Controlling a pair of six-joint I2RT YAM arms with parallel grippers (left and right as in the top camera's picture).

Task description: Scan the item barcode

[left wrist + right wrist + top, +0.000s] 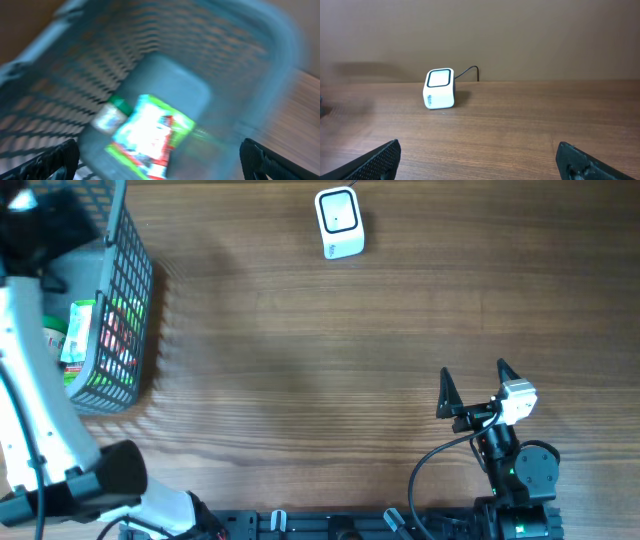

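I should lower into the basket next until my left gripper's open fingers straddle the pale mint-green packet [77, 325], which lies mostly uncovered below them, and then close.
The item, a green, white and red packet [78, 335], lies in the grey mesh basket [130, 290] at the table's left edge. The left wrist view is blurred. In it the packet [150, 135] rests on the basket floor right below my left gripper [160, 156], which is open with nothing between its fingers. The white barcode scanner [339, 222] stands at the far middle of the table. My right gripper [473, 372] hovers open and empty near the front right, facing the scanner [440, 88] from well back.
A small white bottle with a green cap [112, 112] lies beside the packet in the basket. My left fingers are still above the basket's rim. The scanner's cable [470, 71] runs off behind it. Bare wooden tabletop [320, 380] lies between basket, scanner and right arm.
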